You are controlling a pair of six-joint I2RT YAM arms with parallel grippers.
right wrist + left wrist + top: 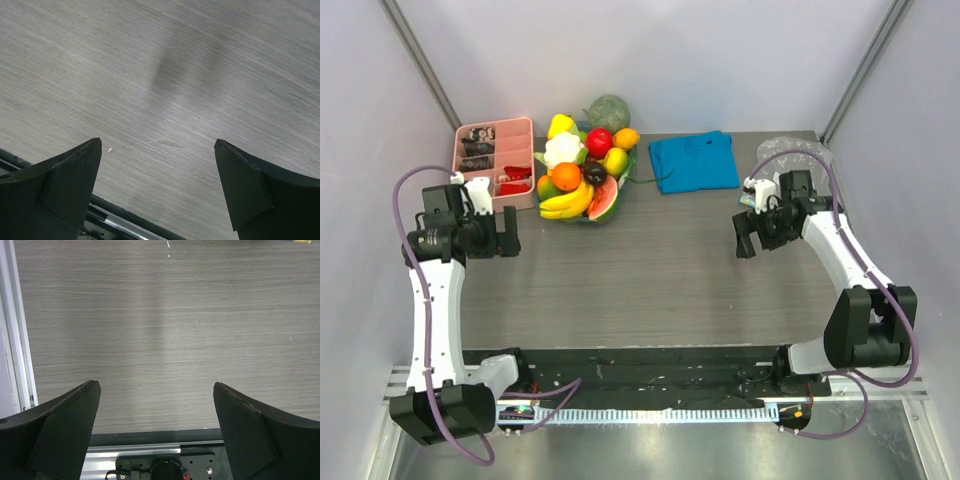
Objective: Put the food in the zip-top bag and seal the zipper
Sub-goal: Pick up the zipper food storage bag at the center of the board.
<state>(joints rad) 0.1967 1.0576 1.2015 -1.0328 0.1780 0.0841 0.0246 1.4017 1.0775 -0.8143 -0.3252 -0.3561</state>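
Observation:
The zip-top bag's blue edge is clear of the cloth and faces the robot's open right gripper, so that gripper should go on reaching for the edge until its fingers pinch it.
The food lies in a pile at the back left: yellow banana bunch [565, 204], orange [565, 176], red apple [599, 141], dark plum [594, 172] and lemon [616, 160]. The clear zip-top bag [794, 153] lies crumpled at the back right, partly hidden behind my right arm. Its zipper is not clearly visible. My left gripper [504, 233] is open and empty, left of the pile's front; the left wrist view [156, 390] shows only bare table between the fingers. My right gripper [749, 236] is open and empty in front of the bag; the right wrist view [157, 145] shows the same.
A white cauliflower [562, 150], a watermelon slice [606, 198] and a green melon [608, 112] sit in the pile. A pink compartment box [496, 158] stands at the far left. A folded blue cloth [693, 160] lies at the back centre. Grey walls enclose the wooden table [640, 270].

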